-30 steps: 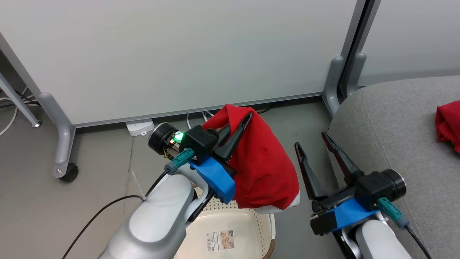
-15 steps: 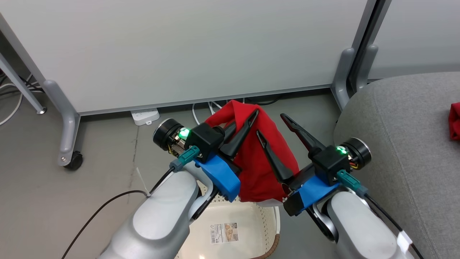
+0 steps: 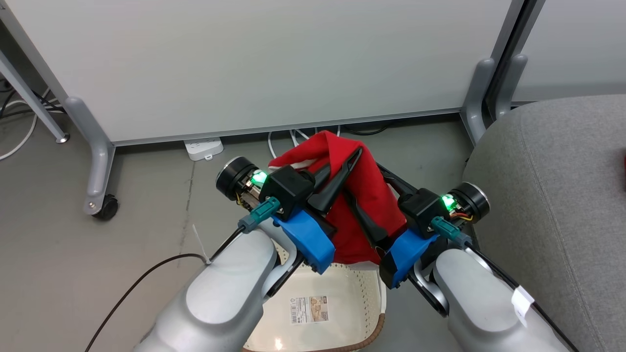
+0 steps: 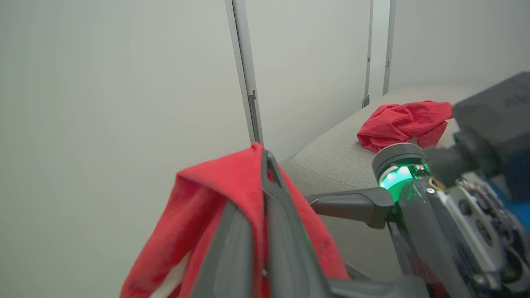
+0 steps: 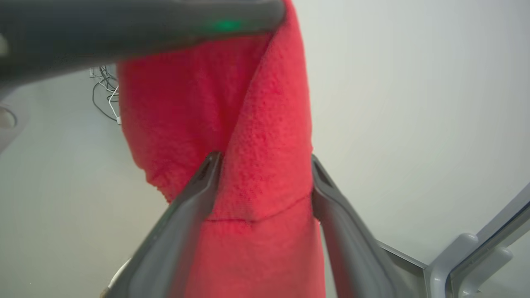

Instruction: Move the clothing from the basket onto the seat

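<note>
The red clothing (image 3: 358, 243) will stay bunched around my right gripper's fingers when I carry it to the seat, because a thick fold (image 5: 266, 181) lies between them.
My left gripper (image 3: 356, 157) is shut on a red piece of clothing (image 3: 379, 200), held up above the cream basket (image 3: 376, 293). The fabric drapes over its fingers (image 4: 267, 159). My right gripper (image 3: 363, 178) is open, with its two fingers on either side of the hanging cloth (image 5: 265, 124); the fabric touches both inner faces. The grey seat (image 3: 552, 195) stands at the right. A second red garment (image 4: 403, 122) lies crumpled on the seat (image 4: 331, 161). The basket floor shows a label sticker (image 3: 309, 309).
White partition panels on grey feet stand behind, one foot with a black caster (image 3: 105, 208). A white power strip (image 3: 203, 148) and loose cables lie under the panel. Grey floor lies left of the basket. A black cable trails from my left arm.
My right gripper swung left from beside the seat and now straddles the hanging clothing, still open. The left gripper keeps its hold. The head camera has shifted a little.
</note>
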Available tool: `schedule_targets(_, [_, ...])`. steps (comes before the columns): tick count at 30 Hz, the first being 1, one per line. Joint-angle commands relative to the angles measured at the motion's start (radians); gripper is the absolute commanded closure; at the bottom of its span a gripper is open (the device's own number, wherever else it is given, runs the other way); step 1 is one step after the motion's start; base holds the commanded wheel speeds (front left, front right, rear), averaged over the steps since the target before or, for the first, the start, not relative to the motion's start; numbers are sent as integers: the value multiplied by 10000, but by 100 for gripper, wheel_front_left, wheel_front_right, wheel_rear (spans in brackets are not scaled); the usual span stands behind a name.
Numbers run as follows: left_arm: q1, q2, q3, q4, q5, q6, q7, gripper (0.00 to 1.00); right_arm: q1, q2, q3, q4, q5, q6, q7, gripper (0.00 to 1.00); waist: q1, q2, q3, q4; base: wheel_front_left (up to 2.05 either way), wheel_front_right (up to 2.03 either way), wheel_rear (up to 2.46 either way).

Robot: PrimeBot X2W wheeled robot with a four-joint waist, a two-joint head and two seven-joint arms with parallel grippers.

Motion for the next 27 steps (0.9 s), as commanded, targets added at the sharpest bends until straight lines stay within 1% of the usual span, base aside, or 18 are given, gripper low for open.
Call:
schedule_targets(1, [-157, 12, 2, -64, -20, 45, -44, 100, -256, 52, 103, 228, 106, -11, -1, 0, -1, 0, 49, 7, 0, 0, 0])
schedule_targets(4, [-192, 7, -23, -81, -32, 69, -47, 100, -420, 110, 276, 617, 231, -9, -1, 0, -1, 0, 91, 6, 0, 0, 0])
schedule_targets(5, [-218, 7, -23, -83, -37, 61, -48, 100, -479, 142, 333, 730, 285, -9, -1, 52, -1, 0, 102, 5, 0, 0, 0])
schedule_targets(6, [-236, 4, -24, -82, -42, 67, -49, 100, -537, 161, 384, 815, 333, -11, -1, 99, -1, 0, 111, 2, 0, 0, 0])
schedule_targets(13, [-266, -1, -51, -25, -88, 84, -52, 100, -709, 245, 647, 1074, 638, -11, -1, 100, -1, 0, 111, -35, 0, 0, 0])
schedule_targets(27, [-213, -6, 2, -98, -80, 116, -56, 100, -609, 154, 635, 1072, 825, -11, -1, 100, -1, 0, 105, -114, 0, 0, 0])
